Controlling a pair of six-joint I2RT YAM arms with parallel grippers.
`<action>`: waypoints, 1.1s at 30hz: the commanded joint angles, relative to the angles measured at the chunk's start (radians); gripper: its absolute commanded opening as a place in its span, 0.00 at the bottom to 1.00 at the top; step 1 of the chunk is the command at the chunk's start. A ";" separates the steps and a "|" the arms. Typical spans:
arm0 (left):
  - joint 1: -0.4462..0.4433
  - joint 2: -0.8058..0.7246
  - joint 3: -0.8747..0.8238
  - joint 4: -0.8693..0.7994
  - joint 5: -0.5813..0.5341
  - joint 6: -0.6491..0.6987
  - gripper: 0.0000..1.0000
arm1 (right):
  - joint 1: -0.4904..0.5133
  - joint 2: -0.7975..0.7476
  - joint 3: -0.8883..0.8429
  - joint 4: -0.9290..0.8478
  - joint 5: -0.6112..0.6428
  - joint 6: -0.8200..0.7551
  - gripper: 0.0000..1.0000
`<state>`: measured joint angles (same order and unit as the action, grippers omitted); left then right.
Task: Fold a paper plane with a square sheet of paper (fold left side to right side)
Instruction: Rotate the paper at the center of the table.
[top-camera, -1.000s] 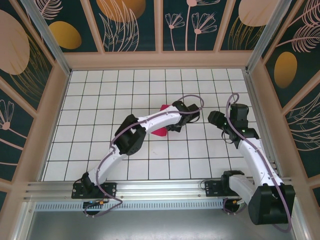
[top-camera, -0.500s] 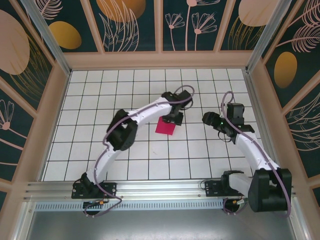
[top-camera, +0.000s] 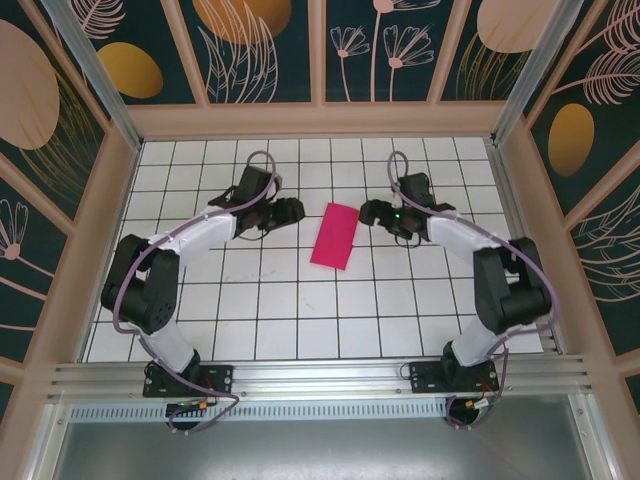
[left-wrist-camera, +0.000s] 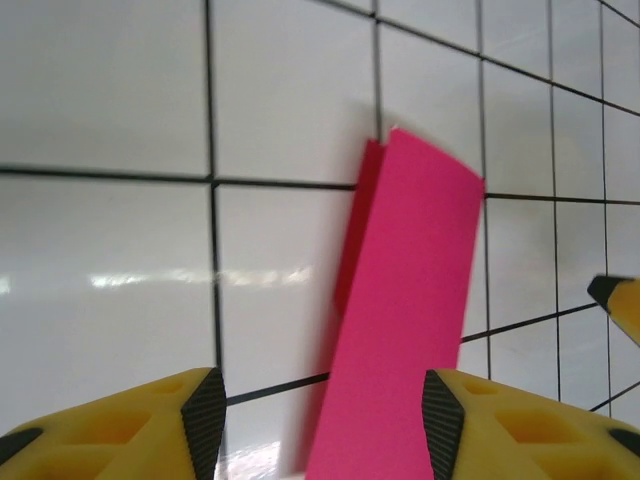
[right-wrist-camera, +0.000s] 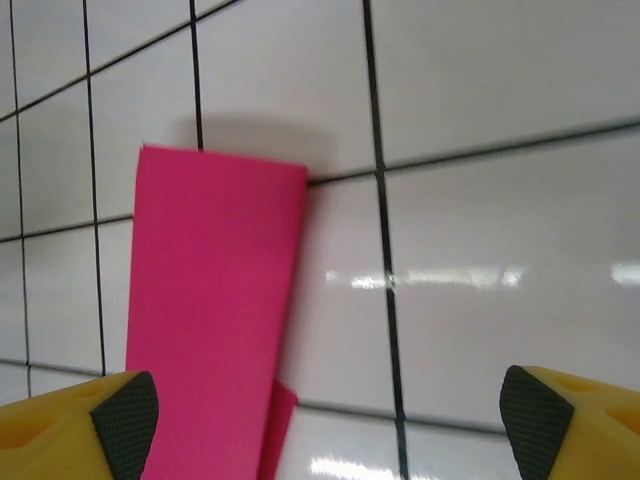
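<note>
The folded paper (top-camera: 335, 237) lies at a slant across the tile lines, so the robot should straighten it and steady its side edge with the left gripper before the right gripper works the paper's near end (top-camera: 329, 264).
The square sheet of paper (top-camera: 334, 236) lies flat on the tiles, folded into a narrow magenta rectangle about one tile wide. My left gripper (top-camera: 293, 211) hovers just left of its far end, open and holding nothing. In the left wrist view the paper (left-wrist-camera: 410, 320) runs up between the spread fingers of the gripper (left-wrist-camera: 323, 425), with a lower layer peeking out on its left edge. My right gripper (top-camera: 367, 212) sits just right of the far end, open wide. In the right wrist view the paper (right-wrist-camera: 215, 300) lies by the left side of that gripper (right-wrist-camera: 328, 415).
The white grid table (top-camera: 250, 310) is fenced by wooden side rails (top-camera: 110, 230) and a back wall. Both arm bases stand at the near edge. A yellow fingertip of the right gripper (left-wrist-camera: 620, 300) shows at the right edge of the left wrist view.
My left gripper let go of the paper and swung away to the left. The right arm reached in toward the back left and opened wider. The paper now lies flat and folded.
</note>
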<state>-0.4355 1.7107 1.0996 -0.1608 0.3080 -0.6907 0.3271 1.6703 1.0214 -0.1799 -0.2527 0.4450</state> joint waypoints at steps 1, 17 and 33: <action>0.027 -0.040 -0.074 0.203 0.132 -0.051 0.57 | 0.043 0.104 0.106 -0.014 0.069 0.018 0.94; 0.034 0.035 -0.154 0.282 0.198 -0.057 0.56 | 0.127 0.391 0.371 -0.020 0.005 0.031 0.95; 0.034 0.102 -0.170 0.348 0.307 -0.076 0.55 | 0.102 0.385 0.409 -0.041 -0.033 -0.046 0.95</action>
<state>-0.4046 1.7847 0.9421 0.1322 0.5549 -0.7483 0.4519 2.0785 1.4185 -0.1867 -0.3149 0.4320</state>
